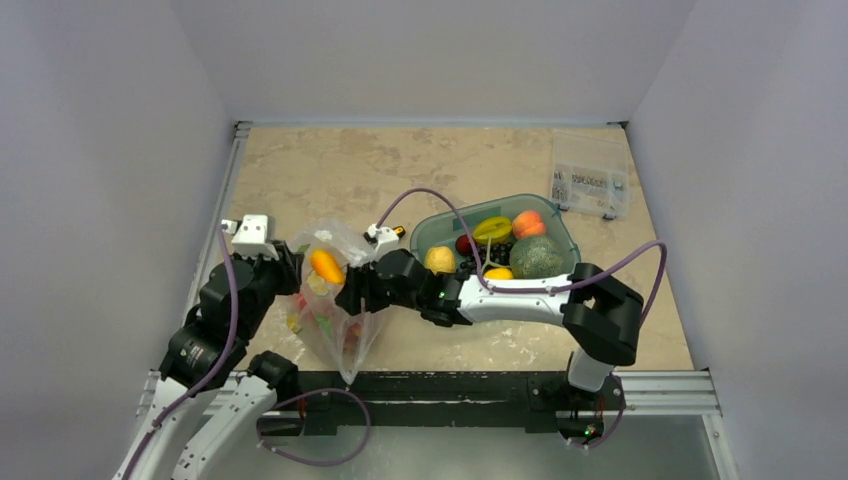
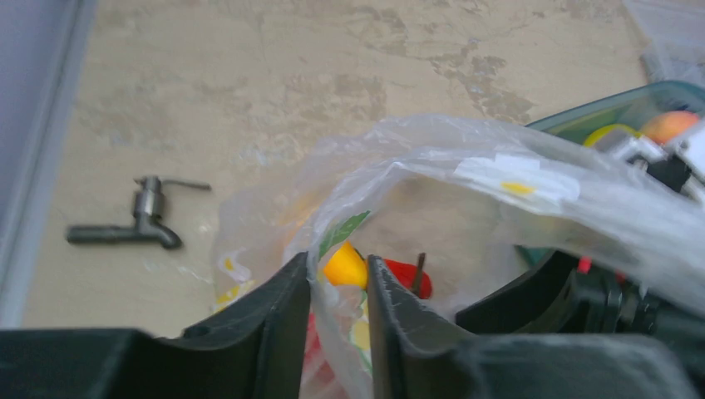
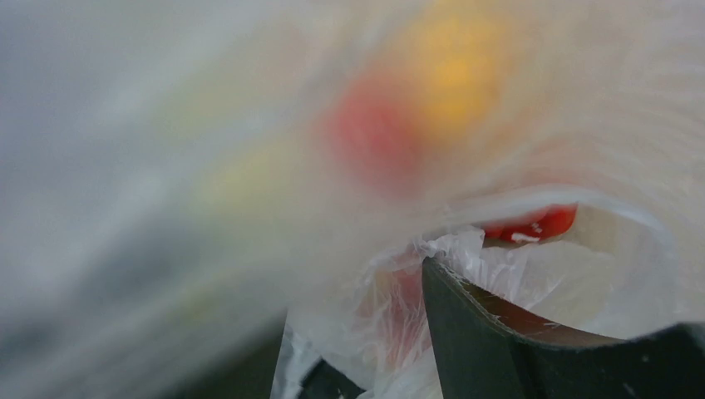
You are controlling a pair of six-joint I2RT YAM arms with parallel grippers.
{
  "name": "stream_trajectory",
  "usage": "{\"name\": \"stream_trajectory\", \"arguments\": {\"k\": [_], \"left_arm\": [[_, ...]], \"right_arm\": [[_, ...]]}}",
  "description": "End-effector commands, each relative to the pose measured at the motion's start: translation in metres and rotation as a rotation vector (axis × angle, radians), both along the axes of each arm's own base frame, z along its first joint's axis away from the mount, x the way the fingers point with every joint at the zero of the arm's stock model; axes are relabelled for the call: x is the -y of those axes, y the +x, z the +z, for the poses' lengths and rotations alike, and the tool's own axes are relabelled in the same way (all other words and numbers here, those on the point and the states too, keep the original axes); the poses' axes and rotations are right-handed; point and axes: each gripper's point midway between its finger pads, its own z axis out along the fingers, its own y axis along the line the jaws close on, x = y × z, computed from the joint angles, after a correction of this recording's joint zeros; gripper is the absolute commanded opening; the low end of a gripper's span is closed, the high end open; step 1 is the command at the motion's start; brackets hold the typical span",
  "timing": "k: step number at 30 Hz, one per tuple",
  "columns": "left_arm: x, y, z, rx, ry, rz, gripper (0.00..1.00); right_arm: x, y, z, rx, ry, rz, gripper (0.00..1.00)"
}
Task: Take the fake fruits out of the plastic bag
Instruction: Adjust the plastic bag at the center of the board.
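I should let go of the bag's rim with my left gripper and next grip the film nearer the near edge [image 1: 309, 320], since the bag's film still hangs over the red fruit [image 1: 301, 302].
The clear crinkly plastic bag [image 1: 335, 310] hangs between my two grippers, mouth up. My left gripper [image 1: 293, 270] is partly open at the bag's left rim; the film [image 2: 332, 307] runs between its fingers [image 2: 283, 324]. My right gripper [image 1: 350, 290] is partly open at the right rim, with bunched film [image 3: 391, 307] against its finger [image 3: 465, 332]. Inside the bag lie an orange-yellow mango-like fruit [image 1: 326, 266], also in the left wrist view [image 2: 343, 266], and a red apple with a stem [image 2: 407, 278]. A red fruit [image 3: 532, 226] shows in the bag's mouth. The cherry bunch is not clearly visible.
The teal oval tub [image 1: 565, 240] stands right of the bag, holding the dark-green bumpy fruit [image 1: 536, 257], a pale lemon [image 1: 440, 260] and other fruits. A small clear compartment box [image 1: 590, 175] sits at the back right. A small metal tap [image 2: 133, 229] lies left of the bag.
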Motion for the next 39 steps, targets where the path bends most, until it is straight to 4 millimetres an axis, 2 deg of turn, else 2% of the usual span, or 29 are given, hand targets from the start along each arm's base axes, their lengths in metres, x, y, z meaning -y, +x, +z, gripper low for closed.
{"name": "stream_trajectory", "arguments": {"k": [1, 3, 4, 6, 7, 11, 14, 16, 18, 21, 24, 27, 28, 30, 31, 32, 35, 39], "left_arm": [[-0.005, -0.014, -0.008, -0.167, -0.076, 0.083, 0.44], [-0.008, -0.031, -0.021, -0.272, -0.138, 0.136, 0.63], [-0.009, -0.042, -0.029, -0.331, -0.179, 0.161, 0.68], [-0.011, -0.058, -0.033, -0.385, -0.230, 0.187, 0.74], [-0.014, -0.067, -0.037, -0.411, -0.253, 0.214, 0.82], [-0.015, -0.089, -0.046, -0.463, -0.386, 0.271, 0.94], [-0.006, -0.096, -0.063, -0.539, -0.475, 0.303, 0.98], [-0.007, -0.099, -0.074, -0.602, -0.470, 0.351, 0.99], [-0.006, -0.095, -0.081, -0.617, -0.452, 0.361, 0.99], [0.008, -0.075, -0.080, -0.563, -0.471, 0.291, 0.98], [0.012, -0.056, -0.079, -0.497, -0.466, 0.274, 0.90], [0.010, -0.057, -0.084, -0.524, -0.402, 0.262, 0.68], [0.012, -0.059, -0.085, -0.543, -0.376, 0.236, 0.59], [0.018, -0.065, -0.090, -0.586, -0.326, 0.172, 0.23], [0.021, -0.069, -0.092, -0.616, -0.304, 0.141, 0.10], [0.022, -0.073, -0.093, -0.644, -0.282, 0.120, 0.02], [0.037, -0.083, -0.092, -0.722, -0.243, -0.008, 0.00], [0.045, -0.092, -0.094, -0.806, -0.188, -0.100, 0.00]], "right_arm": [[-0.005, -0.033, 0.029, 0.112, 0.075, 0.185, 0.59], [-0.002, -0.037, 0.036, 0.132, 0.100, 0.206, 0.57], [-0.002, -0.040, 0.037, 0.132, 0.115, 0.220, 0.56], [-0.007, -0.053, 0.040, 0.113, 0.158, 0.284, 0.50], [-0.010, -0.059, 0.043, 0.103, 0.192, 0.311, 0.45], [-0.018, -0.074, 0.049, 0.075, 0.269, 0.370, 0.37], [-0.017, -0.076, 0.051, 0.063, 0.291, 0.370, 0.35], [-0.012, -0.072, 0.053, 0.067, 0.291, 0.337, 0.34], [-0.006, -0.067, 0.055, 0.077, 0.272, 0.299, 0.34], [-0.001, -0.065, 0.059, 0.084, 0.260, 0.286, 0.34], [0.002, -0.064, 0.064, 0.090, 0.255, 0.275, 0.34], [0.009, -0.056, 0.071, 0.095, 0.247, 0.218, 0.36], [0.011, -0.051, 0.072, 0.086, 0.238, 0.180, 0.36], [0.015, -0.035, 0.065, 0.064, 0.183, 0.087, 0.35], [0.011, -0.027, 0.068, 0.057, 0.172, 0.050, 0.35], [0.009, -0.022, 0.065, 0.045, 0.151, 0.030, 0.35], [0.003, -0.012, 0.057, 0.025, 0.113, -0.018, 0.35], [0.003, 0.001, 0.039, 0.003, 0.058, -0.096, 0.36]]}}
